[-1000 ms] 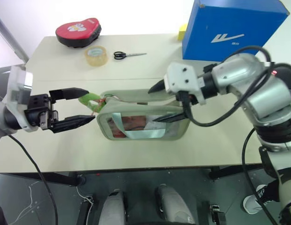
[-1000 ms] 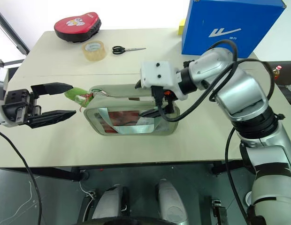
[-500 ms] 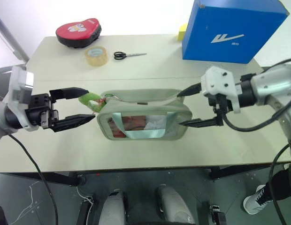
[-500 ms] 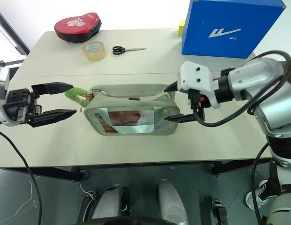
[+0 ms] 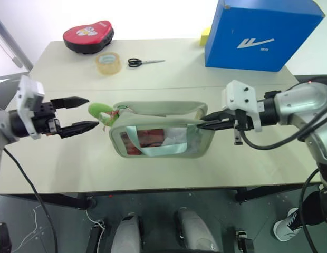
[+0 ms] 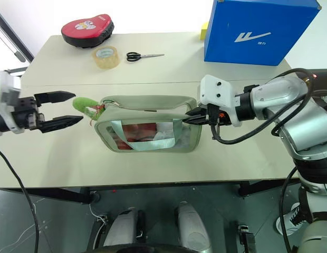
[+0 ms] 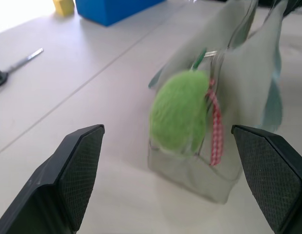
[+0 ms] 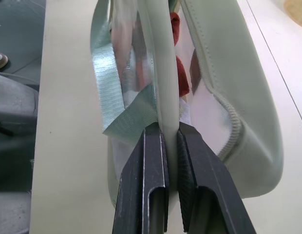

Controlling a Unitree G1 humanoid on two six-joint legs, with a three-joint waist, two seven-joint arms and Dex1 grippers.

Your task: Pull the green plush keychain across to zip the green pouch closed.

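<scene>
My left gripper should hold the pouch's opposite end (image 5: 118, 126) so that my right gripper is free to pull, because my right gripper is pinching the rim (image 5: 195, 122) where the plush keychain has to end up.
The green pouch (image 5: 161, 138) lies mid-table, its top gaping and red and white contents showing through the clear window. At its left end sticks out the green plush keychain (image 5: 99, 110), bright lime and fuzzy. My left gripper (image 5: 93, 112) is open just left of it, one fingertip on each side of the plush (image 7: 180, 112), not touching. My right gripper (image 5: 200, 125) is shut on the pouch's fabric rim at its right end. The wrist view shows the rim (image 8: 166, 87) pinched between the two fingers (image 8: 152, 161).
A blue box (image 5: 261, 31) stands at the back right with a small yellow block (image 5: 204, 36) beside it. Scissors (image 5: 145, 62), a tape roll (image 5: 108, 62) and a red heart-shaped case (image 5: 88, 36) lie at the back left. The table's front edge (image 5: 153, 188) is close.
My right gripper slid from over the pouch to its right end and shut on the rim. My left gripper, still open, shifted slightly left and away from the front edge.
</scene>
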